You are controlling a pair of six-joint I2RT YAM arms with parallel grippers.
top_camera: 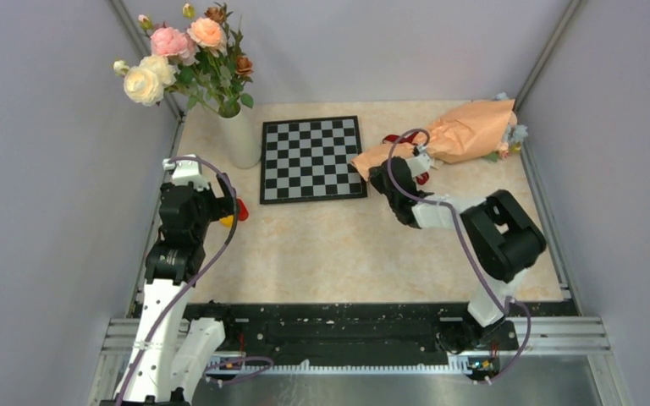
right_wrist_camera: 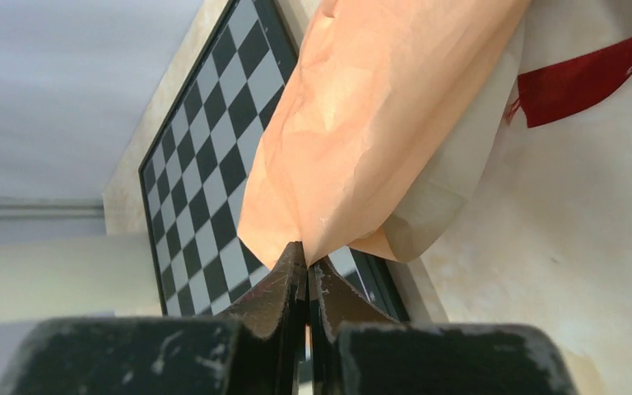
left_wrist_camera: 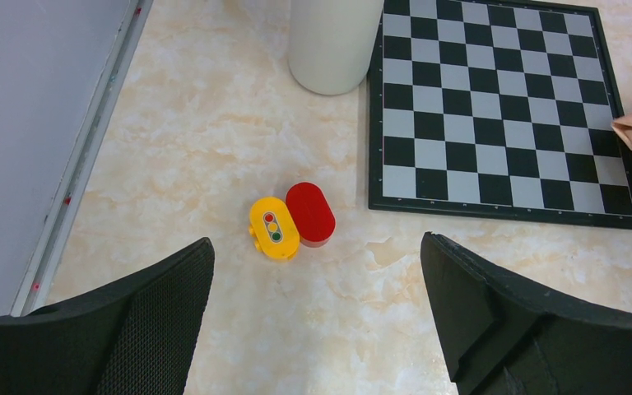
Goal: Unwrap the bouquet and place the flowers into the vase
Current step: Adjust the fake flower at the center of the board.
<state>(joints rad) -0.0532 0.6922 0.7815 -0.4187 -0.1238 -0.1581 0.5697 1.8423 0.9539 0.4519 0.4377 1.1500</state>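
The robot's right gripper has hold of the bouquet's narrow end at the corner of the chessboard. It should go on pulling this end toward the open table until the end lies clear.
The bouquet, a peach-orange paper cone with a dark red ribbon, lies at the back right with its narrow end over the chessboard's corner. Small flowers peek out of its wide end by the right wall. My right gripper is shut on the tip of the paper cone; in the right wrist view the bouquet runs up from the closed gripper. The white vase stands at the back left, and its base shows in the left wrist view. My left gripper hangs open over bare table.
A chessboard lies between vase and bouquet. Large cream, pink and peach roses fill the vase. A yellow traffic-light block and a red block sit just ahead of the left gripper. Grey walls close in on both sides.
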